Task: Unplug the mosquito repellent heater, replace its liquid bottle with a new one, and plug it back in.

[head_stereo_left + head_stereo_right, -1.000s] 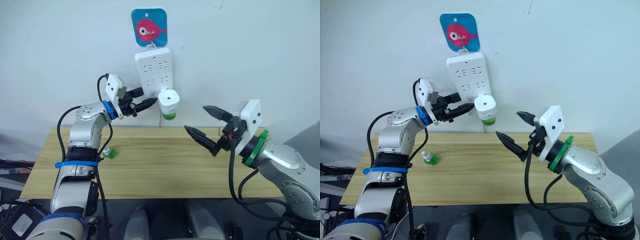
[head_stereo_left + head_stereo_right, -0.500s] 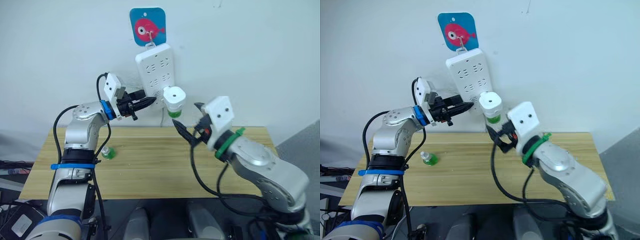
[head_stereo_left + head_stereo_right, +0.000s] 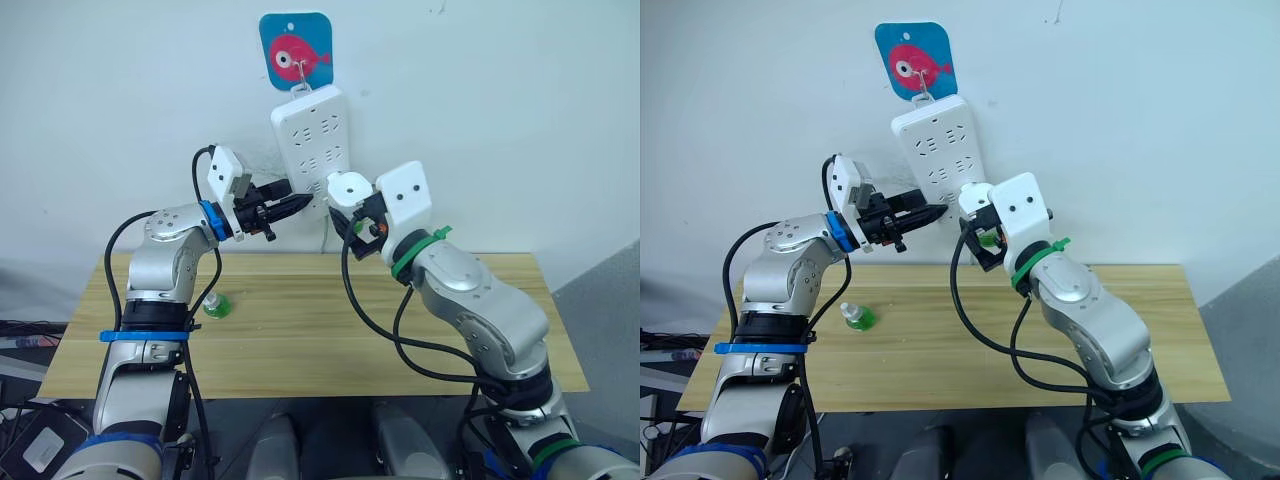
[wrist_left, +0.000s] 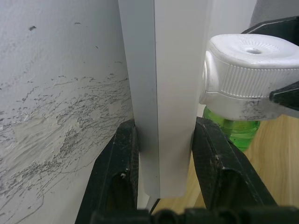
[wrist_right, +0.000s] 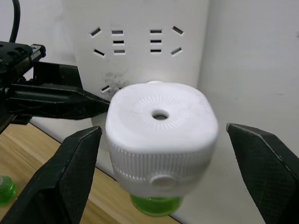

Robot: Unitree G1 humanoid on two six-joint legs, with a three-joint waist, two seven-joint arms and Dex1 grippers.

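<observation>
I expect the green liquid bottle [image 5: 156,205] to come along when I pull the heater off the power strip, because the bottle's neck is hidden inside the heater's bottom side [image 5: 156,193].
The white mosquito repellent heater [image 3: 348,187] sits plugged into the lower part of the wall power strip [image 3: 310,135], with a green liquid bottle [image 5: 154,204] screwed in underneath it. My right gripper [image 5: 163,129] is open, one finger [image 5: 65,172] on each side of the heater with gaps to both. My left gripper [image 4: 163,154] is shut on the strip's left edge near its lower end, gripping its front and back faces. A second small green bottle [image 3: 213,305] with a white cap stands on the wooden table [image 3: 300,340], at its left.
The power strip hangs from a hook on a blue sticker with a pink fish [image 3: 297,50] on the white wall. A cable [image 3: 324,235] drops from the strip behind the table.
My right arm has swung across from over the table's right to the heater, its open fingers now on either side of it. The left gripper has stayed on the strip.
</observation>
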